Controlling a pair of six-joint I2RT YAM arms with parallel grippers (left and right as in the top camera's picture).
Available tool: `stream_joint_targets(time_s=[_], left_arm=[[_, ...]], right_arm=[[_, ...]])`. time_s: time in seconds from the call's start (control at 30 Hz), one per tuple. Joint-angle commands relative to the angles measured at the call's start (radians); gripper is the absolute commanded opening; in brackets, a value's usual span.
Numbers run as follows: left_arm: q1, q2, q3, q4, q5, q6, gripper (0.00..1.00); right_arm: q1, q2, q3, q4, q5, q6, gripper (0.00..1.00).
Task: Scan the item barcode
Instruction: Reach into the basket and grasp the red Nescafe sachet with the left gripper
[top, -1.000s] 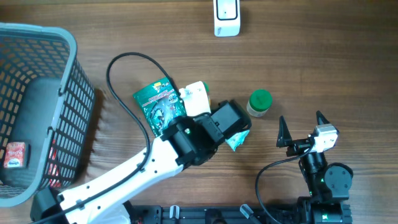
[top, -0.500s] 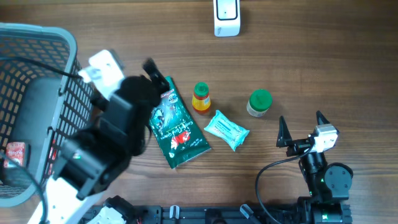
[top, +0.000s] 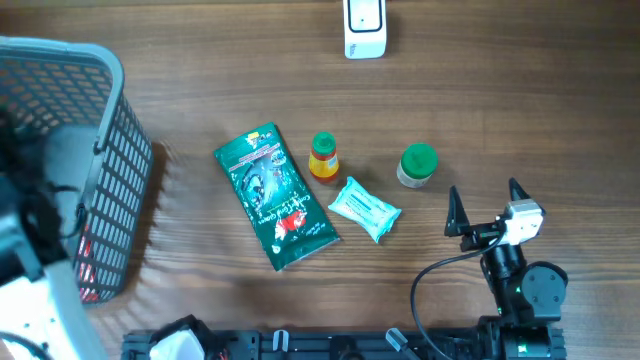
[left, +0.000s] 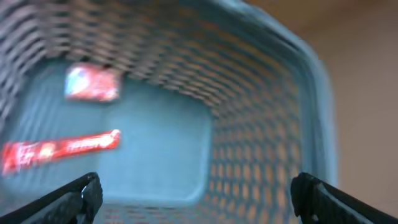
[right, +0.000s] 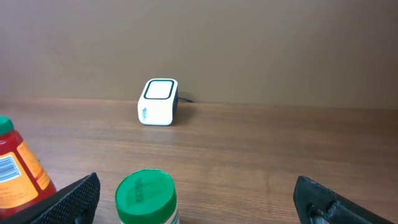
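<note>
My left gripper keeps going down and closes across the long red wrapper's middle, since that part is clear of the red packet (left: 92, 82) and the basket's side.
The white barcode scanner (top: 364, 27) stands at the table's far edge and also shows in the right wrist view as a small white box (right: 157, 102). Loose items lie mid-table: a green pouch (top: 275, 197), an orange bottle (top: 323, 157), a teal packet (top: 364, 210) and a green-lidded jar (top: 417, 166). My right gripper (top: 485, 205) rests open and empty just right of the jar (right: 145, 198). My left arm (top: 30, 250) is a blur over the basket (top: 120, 150). Its gripper (left: 199, 193) is open and empty, looking down into the basket.
The grey mesh basket (left: 267, 118) fills the table's left side. Inside it lie a red packet (left: 92, 83) and a long red wrapper (left: 59, 149). A black cable (top: 430, 290) loops by the right arm's base.
My left arm has swung from over the mid-table items leftward to above the basket, uncovering the pouch, bottle and packet. The right arm has not moved.
</note>
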Motion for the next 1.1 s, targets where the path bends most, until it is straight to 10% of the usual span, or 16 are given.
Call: stream_joint_targets(time_s=[0.0, 0.47, 0.83, 0.87, 0.97, 1.07], left_arm=[[0.134, 0.093, 0.005, -0.049, 0.045, -0.331, 1.0], [0.234, 0.531, -0.141, -0.083, 0.122, -0.844, 0.86], [0.246, 0.544, -0.534, 0.322, 0.138, -0.835, 0.98], [0.246, 0.544, -0.54, 0.326, 0.138, -0.835, 0.95], [0.246, 0.545, -0.541, 0.312, 0.138, -0.832, 0.45], [0.246, 0.545, -0.541, 0.266, 0.129, -0.832, 0.47]], right_arm=[[-0.001, -0.005, -0.001, 0.003, 0.002, -0.012, 1.0], [-0.001, -0.005, -0.001, 0.003, 0.002, -0.012, 1.0], [-0.001, -0.005, -0.001, 0.004, 0.002, -0.012, 1.0], [-0.001, -0.005, -0.001, 0.004, 0.002, -0.012, 1.0], [-0.001, -0.005, -0.001, 0.004, 0.002, -0.012, 1.0], [-0.001, -0.005, -0.001, 0.004, 0.002, -0.012, 1.0]])
